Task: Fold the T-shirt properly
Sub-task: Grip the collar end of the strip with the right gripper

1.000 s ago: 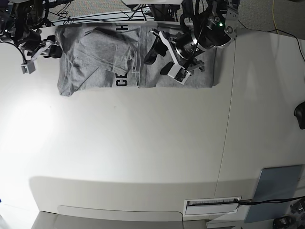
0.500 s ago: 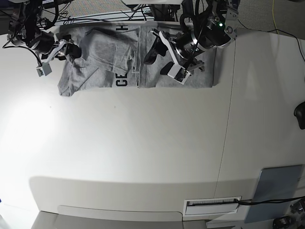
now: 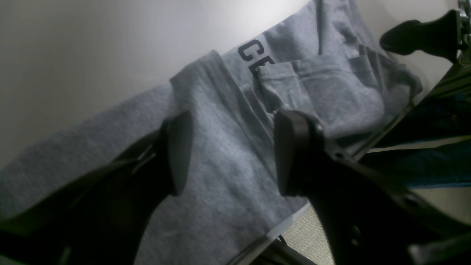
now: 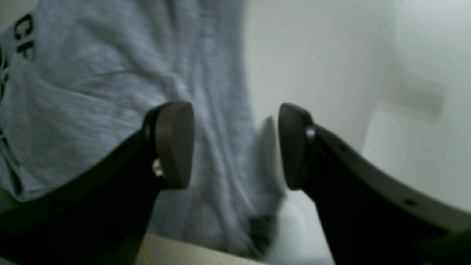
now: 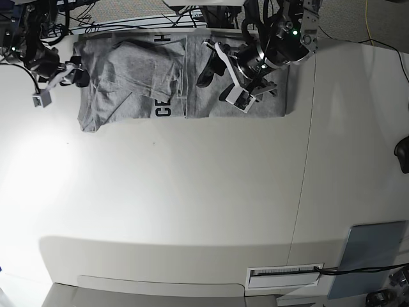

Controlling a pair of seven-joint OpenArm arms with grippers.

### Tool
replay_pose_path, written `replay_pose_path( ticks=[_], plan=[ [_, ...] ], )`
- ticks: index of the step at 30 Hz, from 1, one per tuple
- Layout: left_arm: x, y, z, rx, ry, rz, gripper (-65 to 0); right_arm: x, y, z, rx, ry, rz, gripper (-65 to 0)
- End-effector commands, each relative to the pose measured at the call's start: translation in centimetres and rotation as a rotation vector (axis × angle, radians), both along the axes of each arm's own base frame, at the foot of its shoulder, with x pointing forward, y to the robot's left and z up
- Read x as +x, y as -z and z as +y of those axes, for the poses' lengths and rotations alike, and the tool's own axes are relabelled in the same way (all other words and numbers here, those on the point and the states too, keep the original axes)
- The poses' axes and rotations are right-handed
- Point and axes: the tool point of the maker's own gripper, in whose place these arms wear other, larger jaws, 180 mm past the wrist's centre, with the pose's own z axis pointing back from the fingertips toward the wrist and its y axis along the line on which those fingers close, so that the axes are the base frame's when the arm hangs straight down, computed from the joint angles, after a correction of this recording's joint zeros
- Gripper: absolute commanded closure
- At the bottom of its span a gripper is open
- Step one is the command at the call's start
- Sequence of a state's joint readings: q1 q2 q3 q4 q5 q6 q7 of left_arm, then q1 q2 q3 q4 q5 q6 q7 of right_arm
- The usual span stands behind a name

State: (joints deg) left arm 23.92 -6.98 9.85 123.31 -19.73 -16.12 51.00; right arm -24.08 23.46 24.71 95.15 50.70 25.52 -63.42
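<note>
I should expect more hidden letters underneath when I carry the T-shirt's edge (image 5: pixel 85 96) over, since black letters (image 5: pixel 163 107) peek out at both ends of the T-shirt's loose fold.
The heather-grey T-shirt (image 5: pixel 140 77) lies partly folded along the table's far edge, with black letters "CE" (image 5: pixel 163 110) showing near its middle. My left gripper (image 5: pixel 216 84) is open and hovers over the plain right half; in the left wrist view (image 3: pixel 232 154) grey cloth (image 3: pixel 220 121) lies between and below its fingers. My right gripper (image 5: pixel 77 73) is open at the shirt's left edge. In the right wrist view (image 4: pixel 233 147) that edge of the shirt (image 4: pixel 110 92) runs between the fingers, nothing gripped.
A flat grey-blue pad (image 5: pixel 374 256) lies at the front right, with a white label strip (image 5: pixel 284 276) beside it. A black object (image 5: pixel 402 153) sits at the right edge. Cables and arm bases crowd the far edge behind the shirt.
My right gripper reached onto the shirt's left part, then drew back left to the shirt's edge. My left gripper stayed nearly still over the right half.
</note>
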Motion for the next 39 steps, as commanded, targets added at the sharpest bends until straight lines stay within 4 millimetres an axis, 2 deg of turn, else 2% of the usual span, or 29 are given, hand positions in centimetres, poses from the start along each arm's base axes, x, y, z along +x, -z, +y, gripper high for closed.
replay_pose_path(
  ticks=[1,8,20,27,32,36,39],
  plan=[
    [0.3,-1.1,-0.4,-0.032,0.0,-0.032,-36.1,0.5,-0.5,0.2,-0.002,-0.023,-0.019,-35.7],
    [0.3,-1.1,-0.4,-0.031,0.0,-0.031,-36.1,0.0,1.0,3.2,0.04,-0.076,0.036,-35.6],
    [0.3,-1.1,-0.4,-0.031,0.001,-0.031,-36.1,0.4,1.3,5.2,0.088,-0.069,0.004,-34.8],
    [0.2,-1.0,-0.4,-0.029,0.002,-0.028,-36.0,0.2,1.6,5.6,0.095,-0.062,0.004,-18.5],
    [0.2,-1.0,-0.4,-0.029,0.002,-0.028,-36.0,0.6,1.9,4.7,0.027,-0.06,-0.016,-0.1],
    [0.2,-1.0,-0.4,-0.029,0.002,-0.028,-36.0,1.0,1.8,3.8,-0.02,-0.054,-0.042,0.0],
    [0.0,-0.9,-0.4,-0.028,0.005,-0.022,-36.0,1.3,1.5,2.0,-0.085,-0.029,-0.062,0.0]
  ],
)
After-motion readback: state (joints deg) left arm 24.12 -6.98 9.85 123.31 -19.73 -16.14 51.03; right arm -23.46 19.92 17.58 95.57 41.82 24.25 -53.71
